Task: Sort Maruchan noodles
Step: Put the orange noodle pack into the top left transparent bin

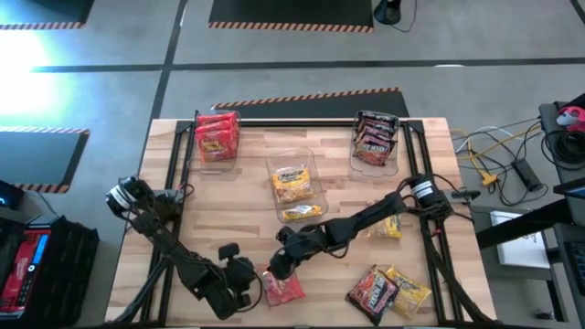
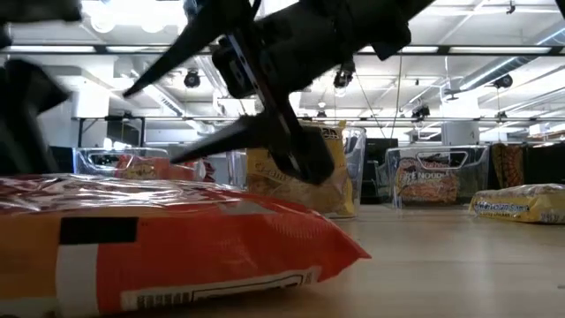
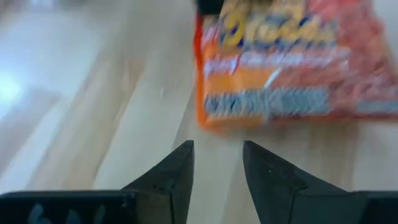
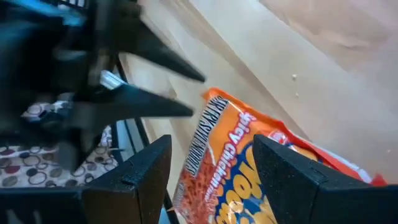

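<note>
The red packet (image 1: 287, 287) lies flat under my right gripper, so next my left gripper presses down on the end (image 1: 269, 291) next to it and tips the packet up for my right gripper.
A red Maruchan noodles packet (image 1: 283, 289) lies flat on the table near the front edge; it fills the foreground of the low view (image 2: 177, 243). My right gripper (image 1: 281, 268) hovers open just above its far end. My left gripper (image 1: 251, 285) stands open just left of the packet, with bare table between its fingers (image 3: 217, 149). A yellow packet (image 1: 388, 226) lies at mid right. A dark packet (image 1: 370, 291) and a yellow packet (image 1: 409, 291) lie at the front right.
Three clear bins stand at the back: one with red packets (image 1: 217, 135) at the left, one with yellow packets (image 1: 292, 183) in the middle, one with dark packets (image 1: 375, 139) at the right. Both arms crowd the front middle, their grippers close together.
</note>
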Motion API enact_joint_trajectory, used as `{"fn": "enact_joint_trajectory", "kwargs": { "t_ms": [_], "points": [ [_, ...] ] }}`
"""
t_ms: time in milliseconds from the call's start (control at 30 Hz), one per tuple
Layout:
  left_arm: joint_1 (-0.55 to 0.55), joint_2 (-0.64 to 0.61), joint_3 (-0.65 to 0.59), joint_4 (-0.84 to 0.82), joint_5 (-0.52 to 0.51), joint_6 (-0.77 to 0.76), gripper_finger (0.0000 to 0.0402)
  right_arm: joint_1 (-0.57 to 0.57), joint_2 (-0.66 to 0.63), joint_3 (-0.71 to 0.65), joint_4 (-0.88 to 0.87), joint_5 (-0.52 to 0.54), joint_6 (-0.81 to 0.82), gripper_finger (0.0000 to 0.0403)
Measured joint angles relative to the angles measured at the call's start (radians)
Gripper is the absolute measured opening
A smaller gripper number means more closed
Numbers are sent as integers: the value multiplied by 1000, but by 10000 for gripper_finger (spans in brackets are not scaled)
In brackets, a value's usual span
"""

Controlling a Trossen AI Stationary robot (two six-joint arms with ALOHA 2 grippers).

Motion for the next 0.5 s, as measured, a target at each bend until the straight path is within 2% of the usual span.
{"fn": "enact_joint_trajectory", "kwargs": {
  "t_ms": [100, 267, 500],
  "points": [
    [0, -3, 22, 12, -22, 57, 115, 4, 1, -1, 3, -8, 12, 215],
    [0, -3, 33, 18, -21, 97, 111, 38, 0, -1, 4, -86, 43, 215],
    [1, -3, 50, 22, -37, 97, 111, 102, 0, -1, 2, -78, 76, 215]
  ]
}}
